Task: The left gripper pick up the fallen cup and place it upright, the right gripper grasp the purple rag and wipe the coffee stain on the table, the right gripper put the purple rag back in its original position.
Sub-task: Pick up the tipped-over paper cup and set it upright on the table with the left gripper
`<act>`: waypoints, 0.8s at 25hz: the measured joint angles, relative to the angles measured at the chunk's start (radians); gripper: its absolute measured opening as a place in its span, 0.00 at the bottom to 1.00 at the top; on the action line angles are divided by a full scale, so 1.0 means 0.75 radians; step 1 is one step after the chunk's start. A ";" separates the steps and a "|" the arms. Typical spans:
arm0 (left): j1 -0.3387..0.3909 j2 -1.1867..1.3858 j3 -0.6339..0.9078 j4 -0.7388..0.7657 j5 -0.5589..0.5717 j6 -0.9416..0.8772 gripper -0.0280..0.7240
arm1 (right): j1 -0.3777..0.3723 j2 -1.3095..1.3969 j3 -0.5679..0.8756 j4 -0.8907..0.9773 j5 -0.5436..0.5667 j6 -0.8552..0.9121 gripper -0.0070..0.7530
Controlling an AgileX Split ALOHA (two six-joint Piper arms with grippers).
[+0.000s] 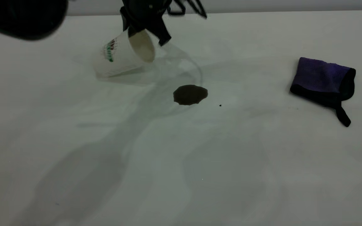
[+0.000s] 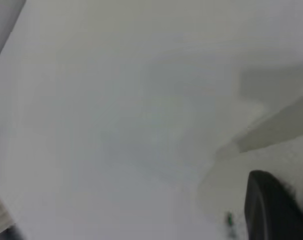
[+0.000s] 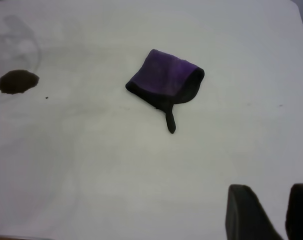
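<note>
The cup is tilted with its opening (image 1: 144, 46) toward the coffee stain. My left gripper should lift the cup clear and turn it upright before putting it down beside the stain.
My left gripper (image 1: 145, 29) is at the back of the table (image 1: 181, 175), shut on the rim of the white cup (image 1: 123, 56). The cup is tilted, its cream mouth facing the coffee stain (image 1: 190, 94) and its base low near the table. In the left wrist view the cup (image 2: 271, 165) is a white blur beside one black finger (image 2: 271, 210). The purple rag (image 1: 322, 80) lies flat at the right, untouched. In the right wrist view my right gripper (image 3: 276, 202) hovers well away from the rag (image 3: 164, 80), nearly shut with nothing between its fingers; the stain (image 3: 17, 81) shows far off.
A tiny dark speck (image 1: 220, 105) lies just right of the stain. A dark blurred shape (image 1: 20, 17) fills the exterior view's top left corner. The table's back edge runs close behind the left gripper. Bare table spreads across the front.
</note>
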 joint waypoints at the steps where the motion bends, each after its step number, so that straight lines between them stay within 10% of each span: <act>1: 0.000 -0.029 0.000 -0.040 0.000 0.000 0.07 | 0.000 0.000 0.000 0.000 0.000 0.000 0.32; 20: 0.356 -0.406 0.047 -0.860 0.000 0.383 0.07 | 0.000 0.000 0.000 0.000 0.000 0.000 0.32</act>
